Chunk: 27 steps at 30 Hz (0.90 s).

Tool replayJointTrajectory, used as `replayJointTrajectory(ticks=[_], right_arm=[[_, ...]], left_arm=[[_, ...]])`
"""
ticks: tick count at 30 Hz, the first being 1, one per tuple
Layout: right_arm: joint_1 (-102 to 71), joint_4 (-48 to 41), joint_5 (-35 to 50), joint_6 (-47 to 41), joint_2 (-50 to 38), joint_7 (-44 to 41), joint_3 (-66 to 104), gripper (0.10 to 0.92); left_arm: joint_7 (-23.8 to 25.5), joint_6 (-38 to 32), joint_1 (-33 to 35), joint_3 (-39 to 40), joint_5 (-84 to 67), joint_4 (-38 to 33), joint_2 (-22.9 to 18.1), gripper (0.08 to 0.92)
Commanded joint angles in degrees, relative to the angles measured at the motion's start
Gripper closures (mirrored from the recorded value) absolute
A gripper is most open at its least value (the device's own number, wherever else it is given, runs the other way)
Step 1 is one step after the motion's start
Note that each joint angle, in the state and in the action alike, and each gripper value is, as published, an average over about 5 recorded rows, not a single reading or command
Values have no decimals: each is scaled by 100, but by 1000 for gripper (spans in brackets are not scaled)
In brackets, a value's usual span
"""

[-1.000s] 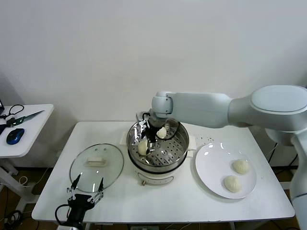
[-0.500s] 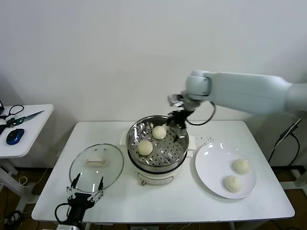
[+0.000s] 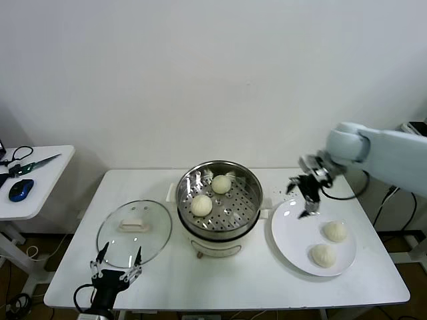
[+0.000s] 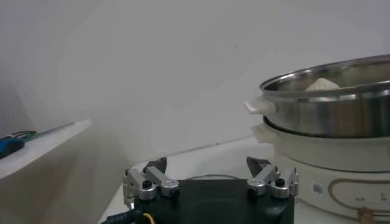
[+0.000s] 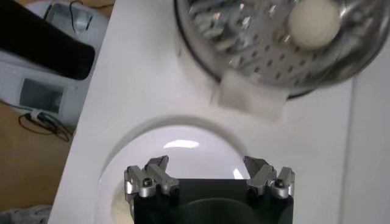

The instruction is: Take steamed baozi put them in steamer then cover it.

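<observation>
My right gripper is open and going down. It should keep lowering until its fingers are on both sides of the near baozi (image 3: pixel 323 255), which lies clear of the far one (image 3: pixel 329 243) on the white plate.
The steamer (image 3: pixel 187 189) stands uncovered at the table's middle with two steamed baozi (image 3: pixel 221 184) (image 3: pixel 201 205) on its perforated tray. Two more baozi (image 3: pixel 335 231) (image 3: pixel 323 255) lie on the white plate (image 3: pixel 293 233) to its right. My right gripper (image 3: pixel 297 201) hovers open and empty over the plate's edge nearest the steamer; in the right wrist view the gripper (image 5: pixel 207 163) has the plate (image 5: pixel 177 140) below it and the steamer (image 5: pixel 256 67) with one baozi (image 5: pixel 312 21) beyond. The cover (image 3: pixel 134 230) lies flat left of the steamer. My left gripper (image 3: pixel 122 252) waits open at the cover's near edge.
A side table at the far left carries scissors (image 3: pixel 33 162) and a blue mouse (image 3: pixel 21 189). Small dark specks mark the table behind the plate. The left wrist view shows the steamer's side (image 4: pixel 329 109) on its cream base.
My right arm has swung out of the steamer and to the right, ending over the plate's left edge. A second baozi now rests in the steamer. The left arm has not moved.
</observation>
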Motion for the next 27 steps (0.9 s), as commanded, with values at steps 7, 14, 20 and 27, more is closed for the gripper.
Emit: replayJointTrajectory(ticks=[7,14,20,27], right_arm=[[-2255,-238,-1444,159,-812,-56,1260,203],[-2515,-510,-1526,185,-564,-64,1425,203],[-2581,-686,-1567,202,-393,-74,1401,203],[-2687,-833,-1566,202,-179,-64,1496,203]], left_arm=[[-2,-19,103,-67,24,29,-30,177],[-3,-15,93,-76,39,37,-69,177],[-7,-24,89,-109,38,87,-69,177],[-8,-25,72,-112,39,140,-69,177]])
